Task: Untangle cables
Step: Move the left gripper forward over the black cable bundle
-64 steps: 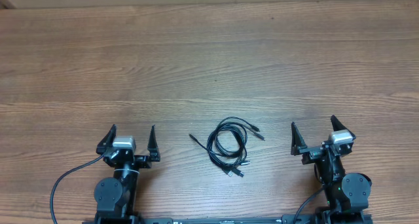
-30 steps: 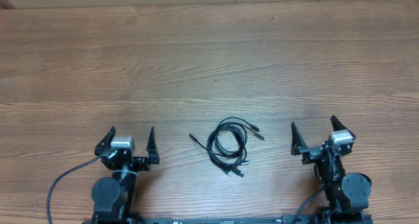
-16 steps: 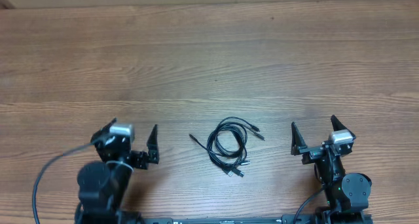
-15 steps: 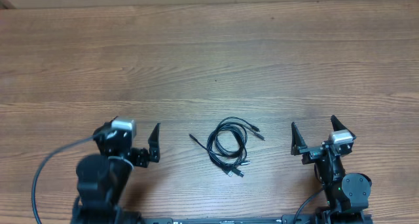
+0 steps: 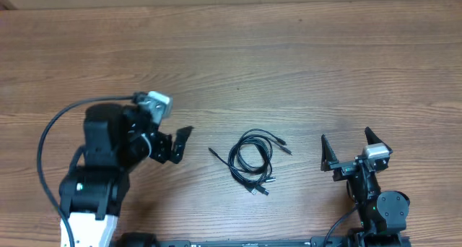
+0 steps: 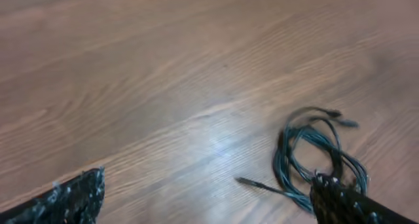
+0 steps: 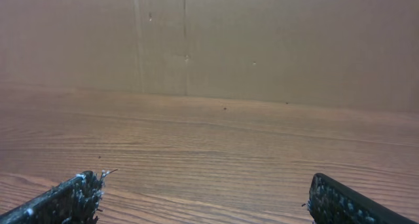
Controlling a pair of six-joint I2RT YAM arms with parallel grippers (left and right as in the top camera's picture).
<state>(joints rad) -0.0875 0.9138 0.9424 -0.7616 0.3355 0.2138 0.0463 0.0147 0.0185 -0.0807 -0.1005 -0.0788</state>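
The far plugs' cords [image 5: 253, 132] bend round the coil's edge [image 5: 237, 148] facing my open left gripper, so I keep moving it there until its fingers straddle the cords.
The cables [image 5: 250, 159] lie in one tangled coil of thin black cords at the table's front centre. Loose plug ends stick out to the left, upper right and bottom. My left gripper [image 5: 173, 137] hangs open above the table, left of the coil and pointing toward it. In the left wrist view the cables [image 6: 314, 152] sit at the right, partly behind the right fingertip [image 6: 344, 201]. The left gripper [image 6: 208, 185] holds nothing. My right gripper [image 5: 345, 142] rests open right of the coil, apart from it. The right wrist view shows the right gripper [image 7: 203, 191] over bare wood.
The wooden table [image 5: 231, 66] stretches far behind the coil. A thick black wire [image 5: 45, 142] loops off the left arm at the left. A brown wall [image 7: 209, 40] stands at the table's far edge.
My left arm has lifted from its rest pose, moved forward and turned its open gripper toward the coil. The cables and the right arm have not moved.
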